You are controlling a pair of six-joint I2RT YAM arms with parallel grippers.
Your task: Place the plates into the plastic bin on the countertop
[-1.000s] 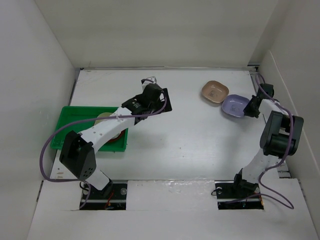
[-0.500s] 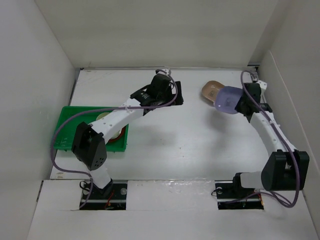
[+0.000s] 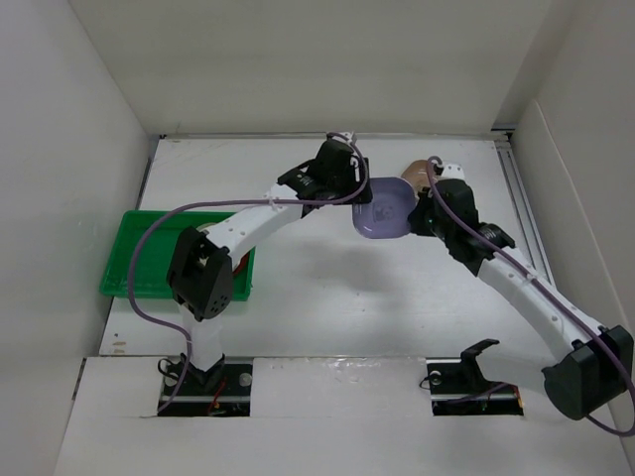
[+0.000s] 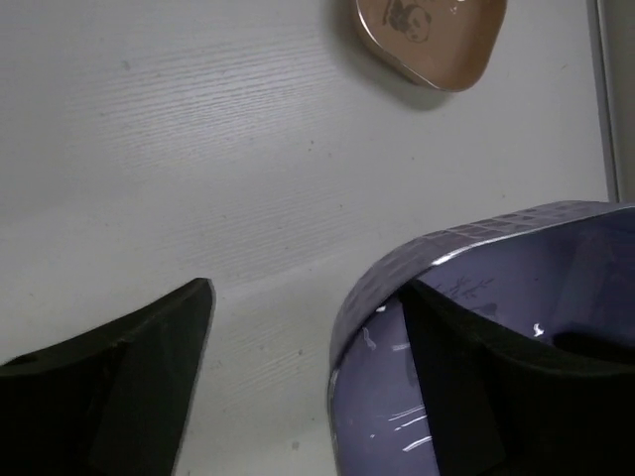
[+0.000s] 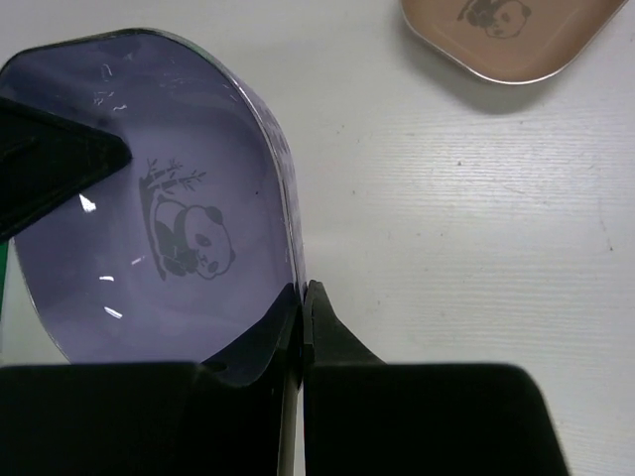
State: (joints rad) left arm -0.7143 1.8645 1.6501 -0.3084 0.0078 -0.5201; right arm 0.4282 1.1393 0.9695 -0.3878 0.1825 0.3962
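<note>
Next, my left gripper takes the lavender plate's opposite rim [image 3: 357, 220], because the plastic bin [image 3: 152, 256] is far from my right gripper. This will free my right gripper for the tan-pink plate.
A lavender plate [image 3: 385, 208] with a panda print [image 5: 169, 198] hangs tilted above the middle of the countertop [image 3: 327, 297]. My right gripper [image 3: 419, 213] [image 5: 303, 293] is shut on its rim. My left gripper [image 3: 359, 193] [image 4: 308, 288] straddles the opposite rim [image 4: 377, 397]. One finger [image 4: 476, 377] is inside the dish and the other finger [image 4: 129, 387] stands clear of it, so the jaws are open. A tan-pink plate [image 3: 417, 171] [image 4: 432, 35] [image 5: 506, 35] lies on the countertop behind. The green plastic bin [image 3: 139, 253] sits at the far left, and my left arm hides much of its inside.
White walls close in the countertop on the left, back and right. A raised white ledge [image 3: 327, 372] with the arm bases runs along the near edge. The right arm stretches diagonally across the right half.
My right gripper has carried the lavender plate from the right wall leftwards to the middle. My left arm has reached right to meet it, and its jaws have narrowed around the rim.
</note>
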